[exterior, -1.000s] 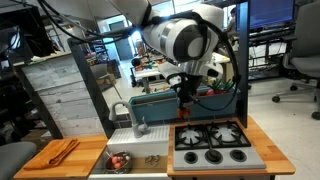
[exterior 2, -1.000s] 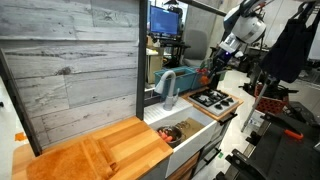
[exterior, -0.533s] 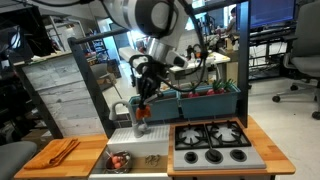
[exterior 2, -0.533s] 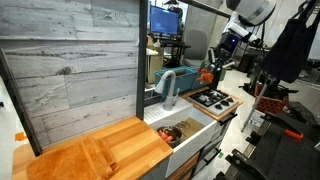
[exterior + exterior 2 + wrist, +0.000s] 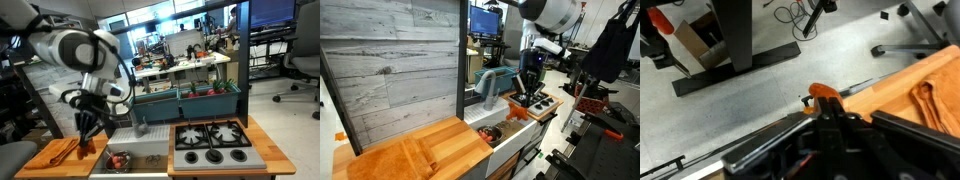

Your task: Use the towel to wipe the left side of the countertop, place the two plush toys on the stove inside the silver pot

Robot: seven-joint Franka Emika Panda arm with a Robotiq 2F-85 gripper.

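My gripper needs to swing the orange plush toy [image 5: 517,111], now held out past the countertop's front edge, back over the sink and release it above the silver pot [image 5: 119,160].
The orange-brown towel [image 5: 61,150] lies rumpled on the left part of the wooden countertop [image 5: 38,163]. It also shows at the right edge of the wrist view [image 5: 937,100]. My gripper [image 5: 87,146] hangs near the counter's front edge by the sink, with a small orange plush thing between its fingers. The small silver pot [image 5: 120,160] stands in the white sink [image 5: 152,150] with red plush [image 5: 121,158] inside it. How many toys it holds is too small to tell. The black stove [image 5: 210,140] has nothing on its burners.
A grey faucet [image 5: 140,126] stands behind the sink. A grey plank wall [image 5: 390,60] backs the countertop [image 5: 380,160]. An orange clamp [image 5: 822,93] sits on the black table. A teal bin [image 5: 185,100] stands behind the stove [image 5: 535,100]. Office chairs and desks fill the background.
The arm has swung from above the stove, across the faucet and sink, to the counter's front edge by the sink. Pot and stove have not changed.
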